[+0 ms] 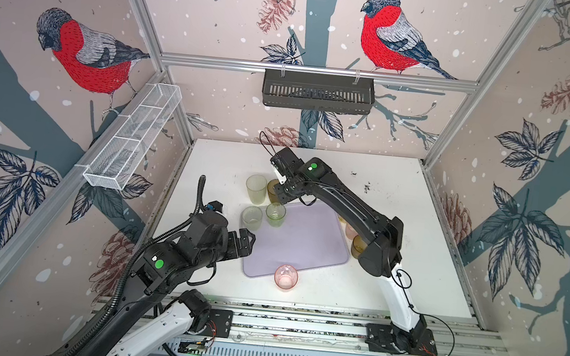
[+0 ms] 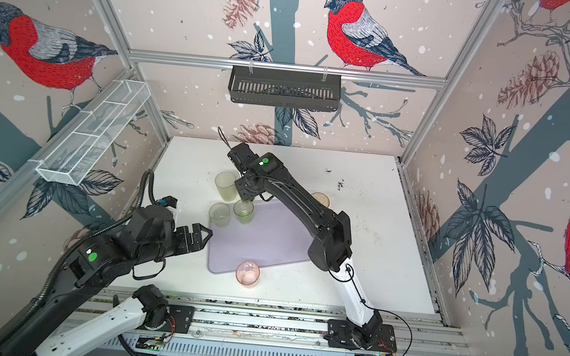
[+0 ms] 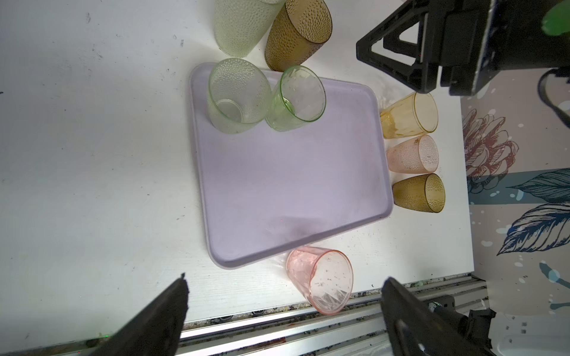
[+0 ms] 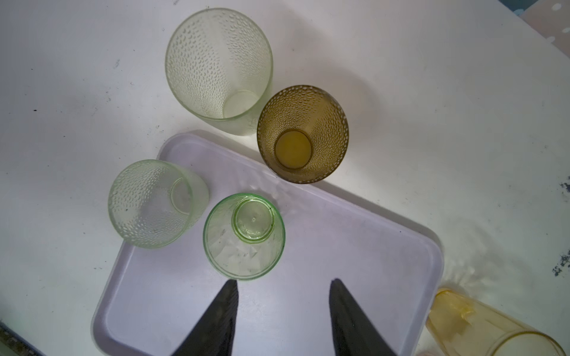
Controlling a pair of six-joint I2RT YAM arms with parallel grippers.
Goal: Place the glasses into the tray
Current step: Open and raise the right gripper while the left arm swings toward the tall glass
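Note:
The tall pale green glass point(image 1: 256, 189) is clear on its side point(image 1: 248, 188) away from the brown glass, so I keep moving my left gripper there and close it on that glass.
The lavender tray point(image 1: 308, 253) point(image 3: 293, 191) point(image 4: 348, 265) lies mid-table. In its far left corner stand a pale green glass point(image 1: 251, 217) point(image 4: 151, 203) and a brighter green glass point(image 1: 275, 214) point(image 4: 243, 237). My right gripper point(image 1: 282, 193) point(image 4: 283, 282) hangs open and empty just above the brighter green one, not touching it. My left gripper point(image 1: 250, 240) point(image 3: 286, 276) is wide open over the tray's left edge. On the table outside the tray are a tall pale green glass point(image 4: 219, 67), a brown glass point(image 4: 303, 134), a pink one point(image 1: 286, 277) point(image 3: 320, 279), and amber point(image 3: 410, 115), peach point(image 3: 413, 154) and dark brown point(image 3: 419, 192) ones.
A black slotted basket point(image 1: 318, 92) hangs on the back wall and a white wire-mesh basket point(image 1: 132, 137) on the left wall. An aluminium rail point(image 1: 297, 324) runs along the table's front edge. My right arm point(image 1: 355, 211) crosses above the tray's right side, partly hiding the glasses there.

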